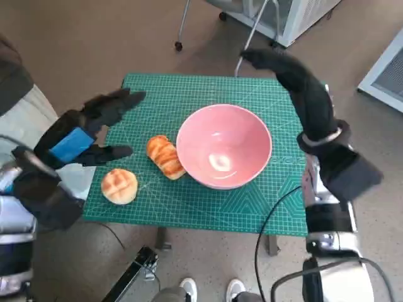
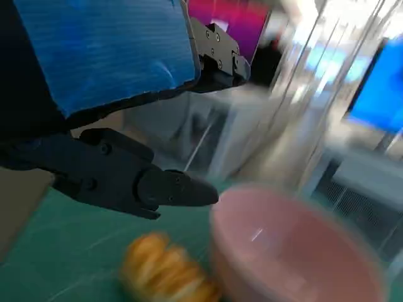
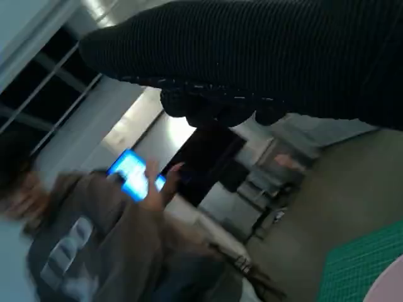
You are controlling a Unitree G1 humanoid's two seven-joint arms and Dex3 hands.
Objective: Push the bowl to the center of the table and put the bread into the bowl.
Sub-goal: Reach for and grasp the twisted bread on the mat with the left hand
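Observation:
The pink bowl has sloping walls [image 1: 192,146], so the long striped bread roll [image 1: 165,157] will tip over, smooth orange bottom side up, when I put it in.
A pink bowl [image 1: 224,146] stands empty near the middle of the green cutting mat [image 1: 195,94]. A long striped bread roll [image 1: 165,156] lies against the bowl's left side, and a round scored bun [image 1: 119,185] lies at the mat's near left corner. My left hand [image 1: 82,135] hovers over the mat's left edge with fingers spread, holding nothing. My right hand [image 1: 296,82] is raised above the mat's far right part, fingers stretched out, apart from the bowl. In the blurred left wrist view, the fingers [image 2: 145,182] point toward the roll [image 2: 165,270] and bowl [image 2: 289,251].
Chair legs and a white cabinet [image 1: 296,16] stand beyond the table's far edge. A person's shoes [image 1: 211,289] show at the near edge. A seated person in a brown top [image 3: 94,251] appears in the right wrist view. A cable [image 1: 267,220] hangs at the mat's near right corner.

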